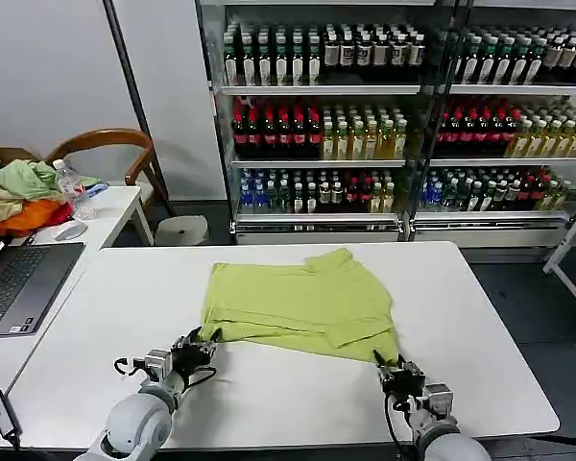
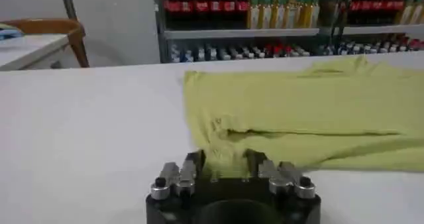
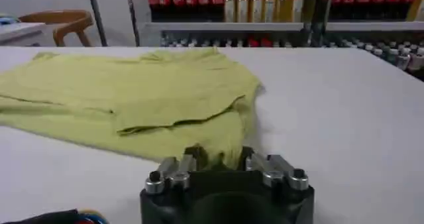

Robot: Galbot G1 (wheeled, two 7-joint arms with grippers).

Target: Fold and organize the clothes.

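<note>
The T-shirt's broad upper side (image 1: pixel 274 288) is plain, and I expect a white printed design from its underside to come into view when the robot folds the T-shirt over.
The clothes are one lime yellow-green T-shirt (image 1: pixel 298 303), lying partly folded across the middle of the white table (image 1: pixel 269 403). My left gripper (image 1: pixel 204 341) sits low on the table at the shirt's near left corner. In the left wrist view its fingers (image 2: pixel 196 160) stand close together with the shirt (image 2: pixel 311 106) hem lying between them, left gripper (image 2: pixel 225 162) closed. My right gripper (image 1: pixel 384 363) is at the near right corner. In the right wrist view the shirt (image 3: pixel 132 89) edge reaches between the parted fingers (image 3: pixel 246 156) of the right gripper (image 3: pixel 222 154).
A laptop (image 1: pixel 19 283) and a mouse (image 1: pixel 70 230) lie on a side table to the left, with a heap of pale green, beige and orange garments (image 1: pixel 24 197) behind them. A wooden chair (image 1: pixel 106 144) and shelves of bottles (image 1: pixel 365 125) stand beyond.
</note>
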